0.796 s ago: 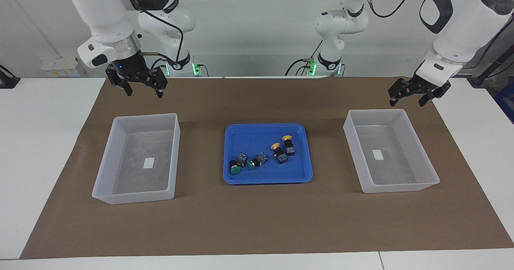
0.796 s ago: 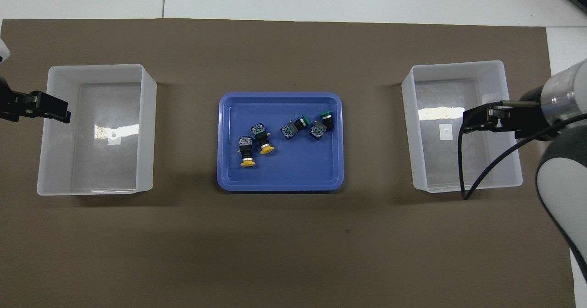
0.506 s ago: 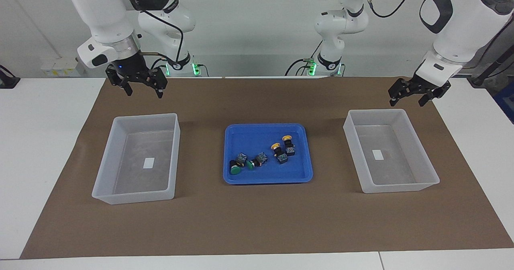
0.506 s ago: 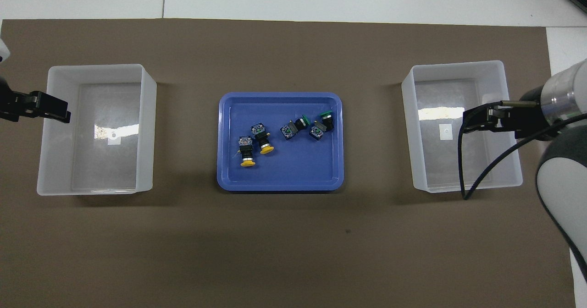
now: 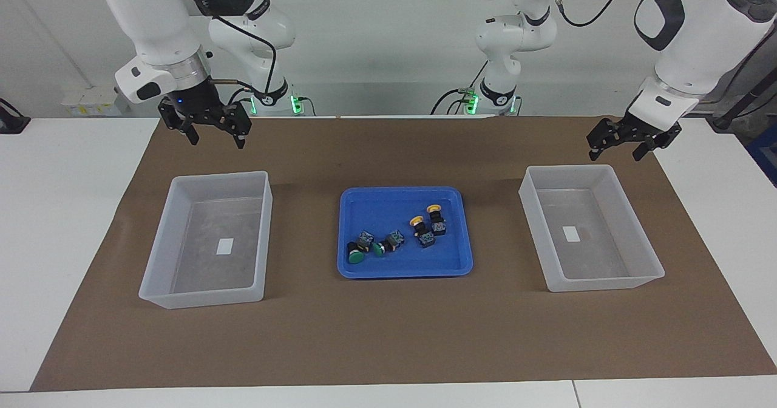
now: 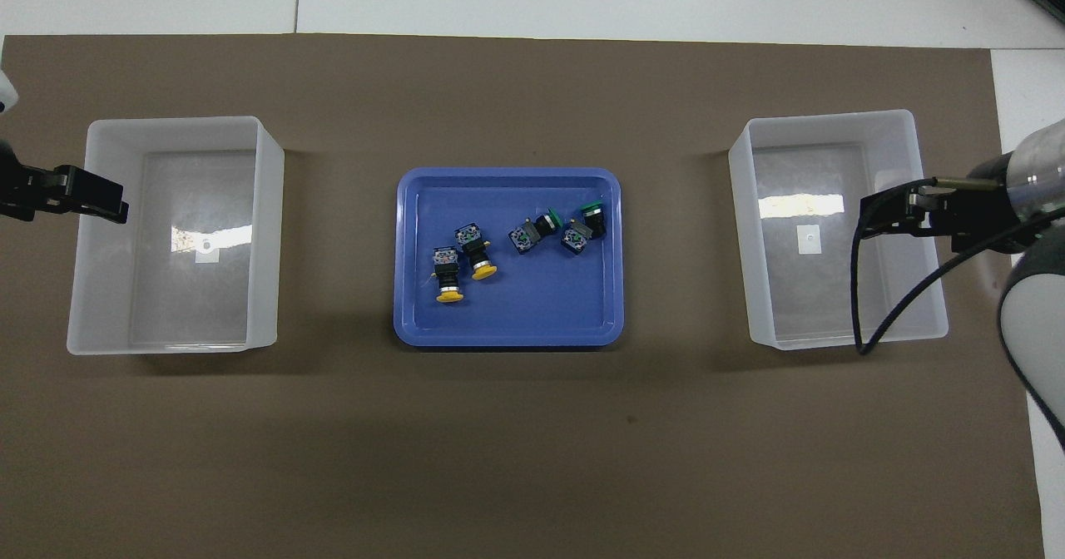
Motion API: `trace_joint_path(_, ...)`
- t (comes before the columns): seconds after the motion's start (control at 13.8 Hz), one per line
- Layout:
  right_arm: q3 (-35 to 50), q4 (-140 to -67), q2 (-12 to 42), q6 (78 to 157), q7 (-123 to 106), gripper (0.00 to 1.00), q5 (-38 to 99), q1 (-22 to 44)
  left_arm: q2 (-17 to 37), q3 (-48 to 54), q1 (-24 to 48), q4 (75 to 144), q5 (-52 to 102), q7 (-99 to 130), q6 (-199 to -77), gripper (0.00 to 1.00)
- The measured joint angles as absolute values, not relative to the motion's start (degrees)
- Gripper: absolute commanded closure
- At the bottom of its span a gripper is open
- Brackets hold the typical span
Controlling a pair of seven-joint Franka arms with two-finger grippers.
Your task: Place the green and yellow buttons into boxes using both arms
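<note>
The black block sits askew from its green head, so I expect the green button nearest the tray's rim to come apart when I raise the block.
Two green buttons and two yellow buttons lie in a shallow blue tray at the table's middle. They also show in the overhead view: green, yellow. One translucent box stands toward the right arm's end, the other toward the left arm's end. Both boxes hold nothing. My right gripper hangs open high over its box. My left gripper hangs open high over the outer edge of its box.
A brown mat covers the white table under the tray and both boxes. A black cable hangs from the right arm over its box. The blue tray's rim is low.
The right gripper has drawn back a little toward the right arm's end of the table. The left gripper, the buttons and the boxes have not moved.
</note>
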State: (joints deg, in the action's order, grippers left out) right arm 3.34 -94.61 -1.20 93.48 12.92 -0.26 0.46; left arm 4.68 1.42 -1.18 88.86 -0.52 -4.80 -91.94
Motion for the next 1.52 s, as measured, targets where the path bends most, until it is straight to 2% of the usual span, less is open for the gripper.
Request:
trace_joint_path(0.22,3.8,-94.9,-1.2,93.8,12.9,0.00,-0.3,1.1,4.7,1.4,-1.2,88.9,-0.5,-4.8,-91.9,0.00)
trace_joint_path(0.58,4.0,-96.7,-1.2,99.1,13.3,0.00,-0.3,4.2,4.7,1.4,-1.2,88.9,-0.5,-4.8,-91.9,0.00)
trace_joint_path(0.94,4.2,-104.1,-0.5,111.6,21.0,0.00,-0.2,11.3,4.7,1.4,-1.2,88.9,-0.5,-4.8,-91.9,0.00)
trace_joint_path(1.3,4.2,-105.5,4.5,120.6,31.9,0.00,-0.3,15.1,4.7,1.4,-1.2,88.9,-0.5,-4.8,-91.9,0.00)
trace_joint_path(1.52,4.1,-103.8,9.5,124.6,41.3,0.00,-2.8,18.1,4.7,1.4,-1.2,88.9,-0.5,-4.8,-91.9,0.00)
